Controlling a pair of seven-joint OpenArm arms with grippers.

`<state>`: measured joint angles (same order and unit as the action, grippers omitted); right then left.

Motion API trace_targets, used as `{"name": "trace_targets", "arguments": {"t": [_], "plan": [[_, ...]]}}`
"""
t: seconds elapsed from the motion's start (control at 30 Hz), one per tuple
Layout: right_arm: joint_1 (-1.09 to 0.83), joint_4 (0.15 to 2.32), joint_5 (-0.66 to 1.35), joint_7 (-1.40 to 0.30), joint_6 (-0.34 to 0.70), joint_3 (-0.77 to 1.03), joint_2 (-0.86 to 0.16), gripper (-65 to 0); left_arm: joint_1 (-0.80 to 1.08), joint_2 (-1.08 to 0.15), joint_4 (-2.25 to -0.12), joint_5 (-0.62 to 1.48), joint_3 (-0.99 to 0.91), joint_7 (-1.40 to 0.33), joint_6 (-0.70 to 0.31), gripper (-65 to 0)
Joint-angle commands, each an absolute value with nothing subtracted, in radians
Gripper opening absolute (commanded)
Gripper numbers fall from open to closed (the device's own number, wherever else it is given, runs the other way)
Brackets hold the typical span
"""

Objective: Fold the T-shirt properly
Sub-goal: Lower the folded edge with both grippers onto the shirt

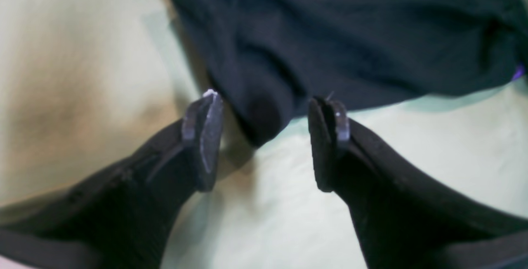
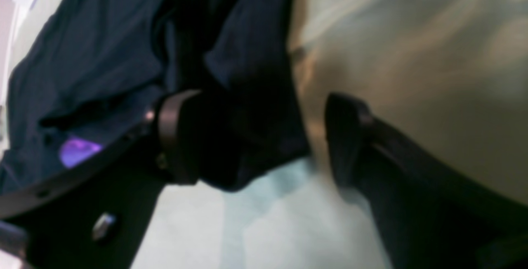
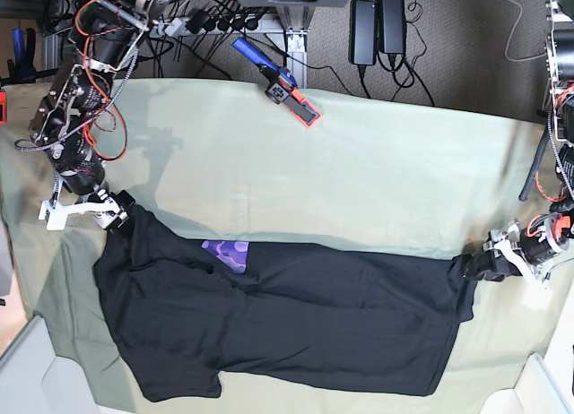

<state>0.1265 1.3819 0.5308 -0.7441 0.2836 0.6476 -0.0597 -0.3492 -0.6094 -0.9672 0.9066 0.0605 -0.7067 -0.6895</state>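
Observation:
I should reach my left gripper further in along the T-shirt's near edge (image 3: 439, 260) and close it before I pull the T-shirt back, because the T-shirt's corner (image 1: 265, 120) is only a little way in between the open fingers.
The black T-shirt (image 3: 296, 315) lies spread across the near half of the table, with a patch of purple graphic (image 3: 226, 253) showing at its far edge. In the base view my right gripper (image 3: 117, 212) is at the shirt's upper left corner and my left gripper (image 3: 475, 266) at its upper right corner. In the left wrist view the left gripper (image 1: 266, 141) is open, astride a corner of the T-shirt (image 1: 350, 34) with gaps on both sides. The right gripper (image 2: 262, 141) is open too; a fold of the T-shirt (image 2: 103, 54) hangs between its jaws against one finger (image 2: 177, 137).
The pale green table cloth (image 3: 359, 181) covers the table. A blue and orange tool (image 3: 282, 84) lies near the upper edge in the base view, with cables and power bricks (image 3: 377, 24) above it. White bin corners show at the lower left (image 3: 36, 369) and lower right (image 3: 538, 387).

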Motion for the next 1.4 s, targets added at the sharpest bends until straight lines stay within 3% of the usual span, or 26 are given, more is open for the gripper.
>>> {"name": "trace_targets", "arguments": {"t": [0.0,0.33,0.67,1.37], "plan": [[0.144,1.398,0.539,-0.726,0.352,0.647,-0.057,-20.7,-0.376,-0.629,-0.984,0.942,0.053,-0.693,-0.698,-28.7],[0.154,1.398,0.513,-0.71,0.353,0.646,-0.037,-20.7,-0.376,-0.611,-0.939,0.982,0.023,-0.722,-0.698,-28.6],[0.154,1.398,0.513,-0.707,0.353,0.646,-0.035,-20.7,-0.385,-0.559,-0.795,0.901,-0.091,-0.633,-0.698,-28.6],[0.135,1.398,0.486,-0.714,0.354,0.579,-0.035,-20.7,-0.408,-0.435,-0.791,0.843,-0.091,-0.594,-0.698,-29.8]]}}
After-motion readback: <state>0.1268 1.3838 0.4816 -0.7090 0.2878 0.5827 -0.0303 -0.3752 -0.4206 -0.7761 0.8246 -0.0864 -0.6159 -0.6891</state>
